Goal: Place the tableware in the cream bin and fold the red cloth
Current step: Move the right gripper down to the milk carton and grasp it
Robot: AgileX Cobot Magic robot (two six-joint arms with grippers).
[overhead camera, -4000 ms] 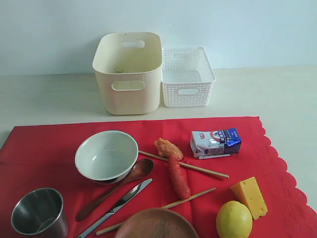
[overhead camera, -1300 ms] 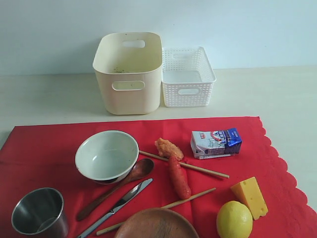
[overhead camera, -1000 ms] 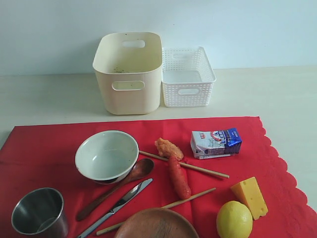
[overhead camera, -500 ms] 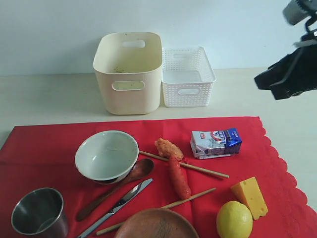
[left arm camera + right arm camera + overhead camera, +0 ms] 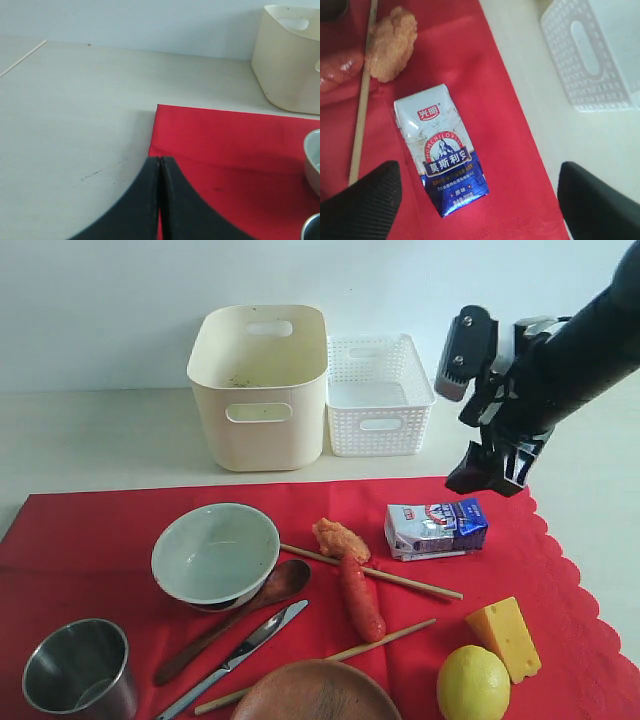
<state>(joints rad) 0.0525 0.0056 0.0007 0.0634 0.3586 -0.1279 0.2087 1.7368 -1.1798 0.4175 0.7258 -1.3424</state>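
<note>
My right gripper is open wide enough for the narrow width of the milk carton, which lies clear of the nearby chopstick (image 5: 410, 582), so I should keep lowering until its fingers straddle the carton's middle (image 5: 437, 527).
On the red cloth (image 5: 90, 530) lie a white bowl (image 5: 215, 553), steel cup (image 5: 80, 668), wooden spoon (image 5: 235, 618), knife (image 5: 235, 658), two chopsticks (image 5: 370, 572) and a brown plate (image 5: 315, 692). The cream bin (image 5: 258, 385) stands behind the cloth, on the table. My right gripper (image 5: 490, 475) hangs open above the cloth's far right edge, over a milk carton (image 5: 440, 150), which lies below its spread fingers (image 5: 365, 200) untouched. My left gripper (image 5: 160, 160) is shut on nothing, at the cloth's (image 5: 235, 150) left corner, and is out of the exterior view.
A white lattice basket (image 5: 378, 395) stands right of the bin. Sausage (image 5: 360, 597), a fried piece (image 5: 340, 538), cheese (image 5: 505, 637) and lemon (image 5: 472, 683) also lie on the cloth. Bare table borders the cloth on the left and right.
My right arm has come in from the upper right and dropped toward the milk carton, its jaws spreading open. Nothing on the cloth has moved.
</note>
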